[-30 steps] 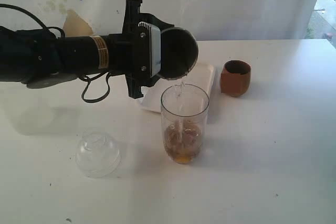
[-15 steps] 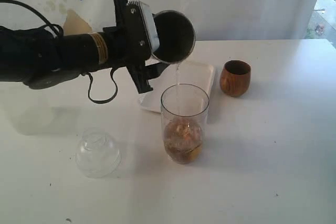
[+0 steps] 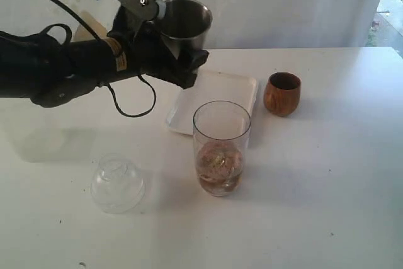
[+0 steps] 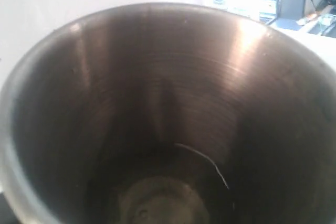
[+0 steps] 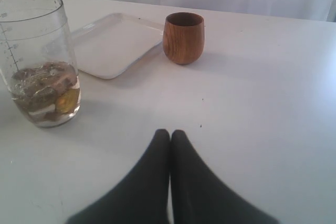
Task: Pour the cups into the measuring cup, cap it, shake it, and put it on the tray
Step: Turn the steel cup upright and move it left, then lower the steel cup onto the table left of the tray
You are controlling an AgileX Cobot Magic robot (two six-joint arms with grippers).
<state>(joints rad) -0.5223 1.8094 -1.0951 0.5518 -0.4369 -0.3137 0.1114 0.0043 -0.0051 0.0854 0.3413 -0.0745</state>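
Observation:
The steel tumbler (image 4: 167,129) is empty and upright. My left gripper should keep going toward the open table (image 3: 128,103) beside the white tray and let go once the tumbler's base rests there.
My left gripper (image 3: 165,34) is shut on the steel tumbler (image 3: 185,21), holding it nearly upright in the air above the far left corner of the white tray (image 3: 217,85). The tumbler's dark, empty inside (image 4: 168,119) fills the left wrist view and hides the fingers. The tall clear measuring cup (image 3: 221,146) stands on the table in front of the tray, with brownish liquid and bits in its bottom third (image 5: 44,90). The brown wooden cup (image 3: 281,94) stands upright right of the tray. My right gripper (image 5: 170,132) hovers low over the table, shut and empty, facing the wooden cup (image 5: 183,38).
A clear domed plastic piece (image 3: 117,184) sits mouth down on the white table (image 3: 327,187), left of the measuring cup. The tray (image 5: 113,45) carries nothing. A white curtain hangs along the table's far edge.
The steel tumbler was tipped over the measuring cup with liquid streaming in. It has swung back upright and moved up and to the left; the stream has stopped.

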